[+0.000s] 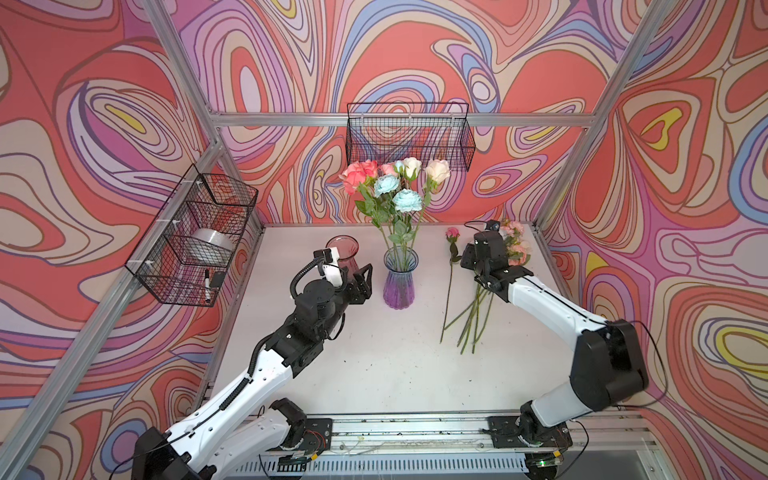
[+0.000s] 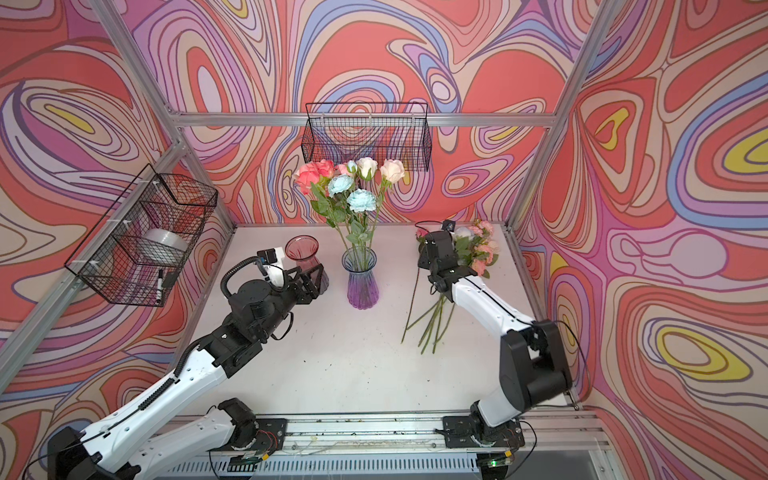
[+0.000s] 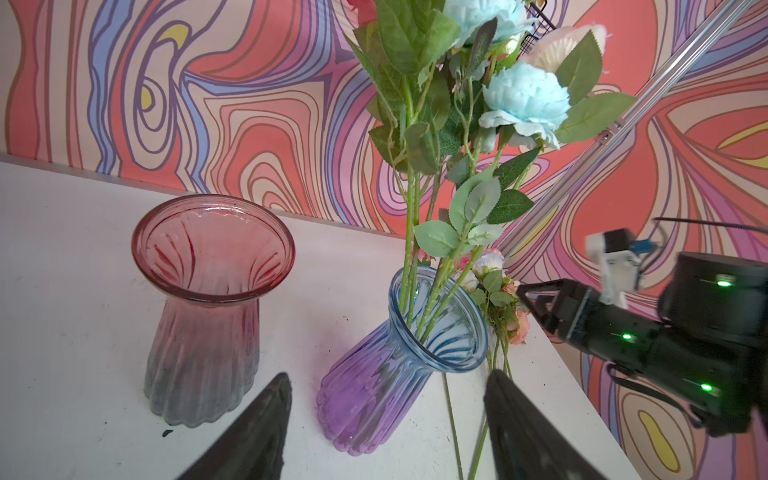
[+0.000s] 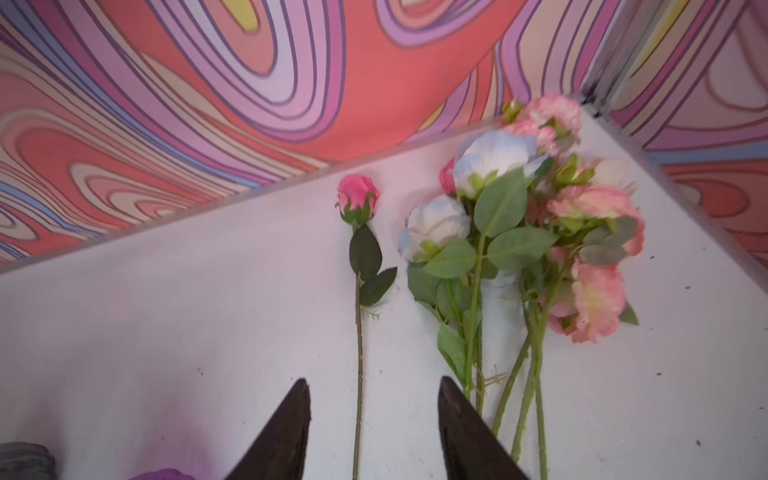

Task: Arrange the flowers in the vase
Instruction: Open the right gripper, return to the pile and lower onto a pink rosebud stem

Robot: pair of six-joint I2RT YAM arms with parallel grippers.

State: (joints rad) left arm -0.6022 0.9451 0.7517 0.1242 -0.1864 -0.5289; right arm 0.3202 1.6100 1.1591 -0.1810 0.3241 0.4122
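Note:
The pink rosebud's stem (image 1: 447, 307) is clear of the bunch and runs lengthwise between my right gripper's fingers, so I should keep going down and close just below the rosebud's leaves (image 1: 451, 269).
The vase (image 1: 399, 286) of purple and blue glass stands mid-table and holds several flowers (image 1: 395, 183) with pink, white and pale blue heads. My left gripper (image 3: 390, 374) is open just left of the vase, its fingers apart from the glass. More flowers (image 4: 519, 232) lie in a loose bunch at the back right. A single pink rosebud (image 4: 357, 199) lies beside that bunch. My right gripper (image 4: 374, 380) is open above it. The rosebud's thin stem runs between the two fingers, untouched.
An empty red glass vase (image 1: 343, 253) stands just behind my left gripper. A wire basket (image 1: 195, 237) with a tape roll and a marker hangs on the left wall. Another wire basket (image 1: 409, 135) hangs on the back wall. Aluminium frame posts edge the table.

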